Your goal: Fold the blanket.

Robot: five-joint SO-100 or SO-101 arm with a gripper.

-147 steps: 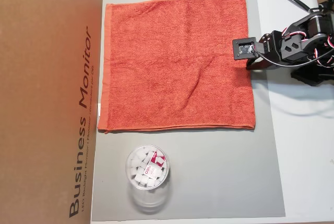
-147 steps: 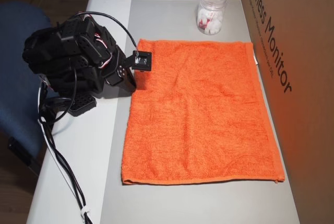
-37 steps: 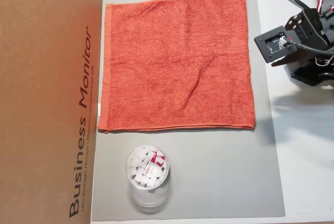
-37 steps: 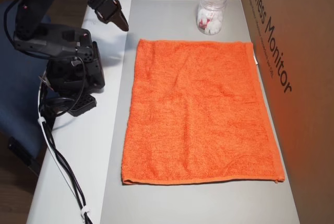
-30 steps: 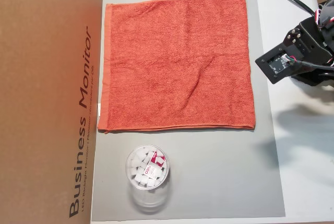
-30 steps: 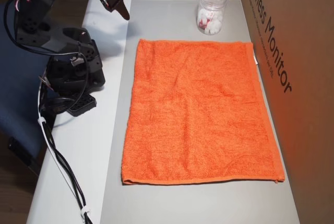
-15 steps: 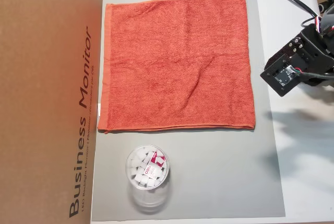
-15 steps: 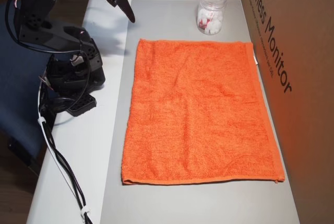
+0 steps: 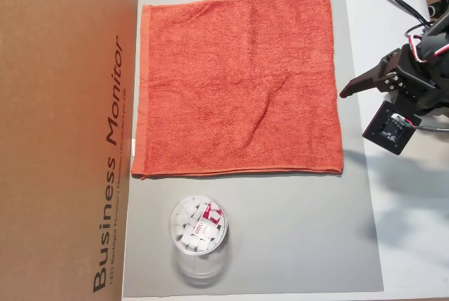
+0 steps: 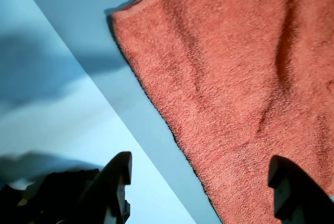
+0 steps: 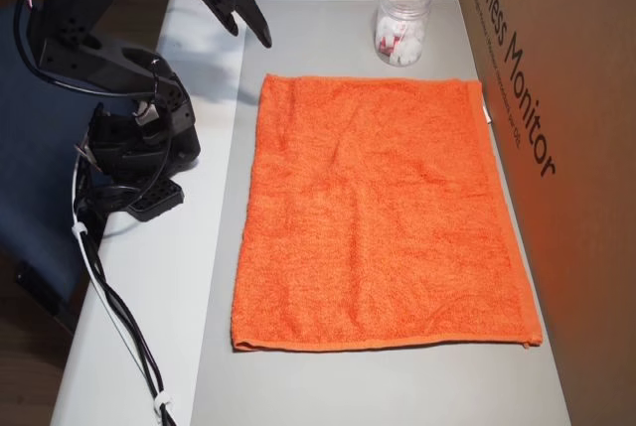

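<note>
My gripper will make the square towel fold over diagonally into a triangle when I carry its corner (image 9: 335, 165) across, because the towel lies flat with soft creases (image 9: 269, 106).
The orange-red terry towel (image 9: 238, 83) lies flat and spread out on a grey mat (image 9: 295, 238). It shows in both overhead views, here too (image 11: 378, 217). The wrist view shows one corner and edge of the towel (image 10: 235, 78). My gripper (image 9: 354, 87) hangs in the air off the towel's right edge in an overhead view, and beyond its upper left corner in the other overhead view (image 11: 248, 31). In the wrist view the gripper (image 10: 200, 160) is open and empty, with one finger (image 10: 117, 182) over the white table and the other over the towel.
A large cardboard box (image 9: 63, 132) printed "Business Monitor" stands along the towel's far side (image 11: 566, 98). A clear jar (image 9: 198, 234) of white pieces stands on the mat near the towel. The arm's base (image 11: 139, 138) and cables (image 11: 119, 317) are on the white table.
</note>
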